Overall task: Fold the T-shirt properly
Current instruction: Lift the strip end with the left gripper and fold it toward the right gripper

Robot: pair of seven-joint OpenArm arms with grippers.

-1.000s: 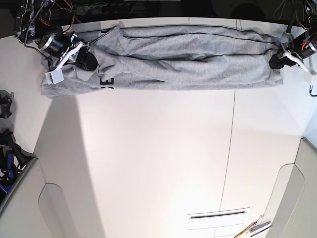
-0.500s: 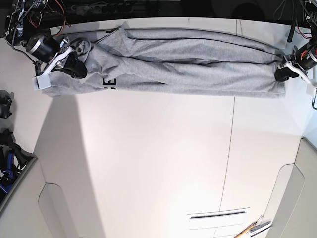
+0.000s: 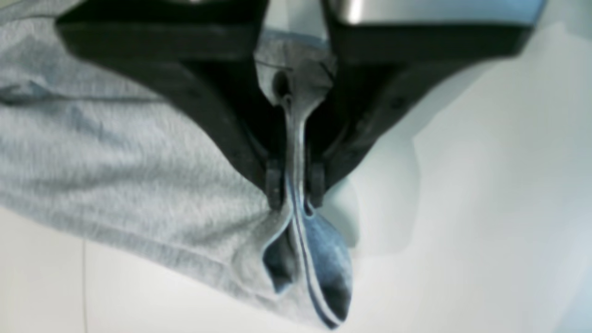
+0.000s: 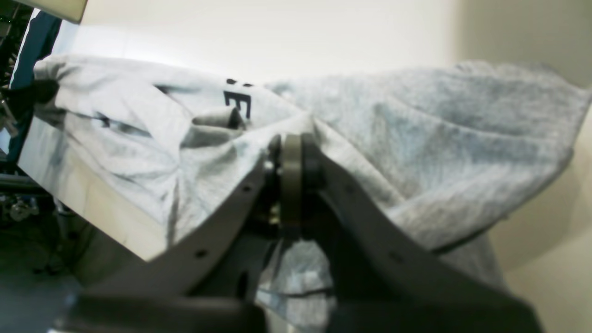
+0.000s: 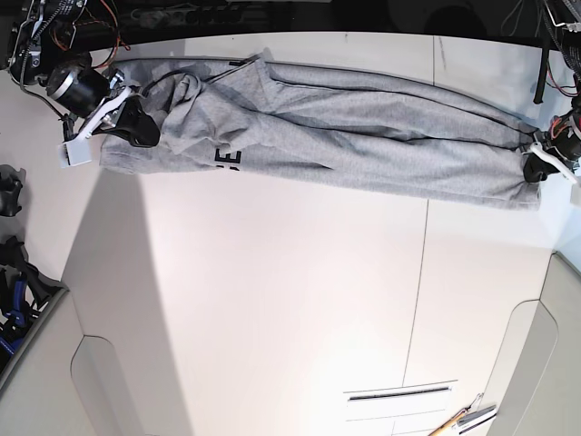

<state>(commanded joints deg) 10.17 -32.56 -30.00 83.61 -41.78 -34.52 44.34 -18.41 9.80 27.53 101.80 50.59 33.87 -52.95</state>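
The T-shirt runs long and straight to the hem (image 5: 521, 193) in my left gripper, so next my left gripper brings that hem end back over the T-shirt's middle (image 5: 349, 145) in a fold.
The heather-grey T-shirt (image 5: 345, 136) lies stretched in a long bunched band across the far side of the white table, between my two grippers. Part of its black lettering (image 5: 228, 161) shows near the left end, and also in the right wrist view (image 4: 237, 102). My right gripper (image 5: 136, 123), at the base view's left, is shut but empty just above the T-shirt (image 4: 416, 157); its fingers (image 4: 291, 157) hold no cloth. My left gripper (image 5: 536, 166), at the base view's right, is shut on the T-shirt's hem corner (image 3: 296, 222), which pokes out below the fingertips (image 3: 274, 185).
The white table (image 5: 290, 300) spreads in front of the shirt. Dark clamps and gear (image 5: 11, 263) sit at the left edge. A slotted plate (image 5: 399, 392) and tool handles (image 5: 463, 418) lie at the front right. Cables and robot bases line the back edge.
The shirt's right end has dropped lower and further right with my left gripper. The band now slants, and the cloth near my right gripper has spread out, showing more fabric.
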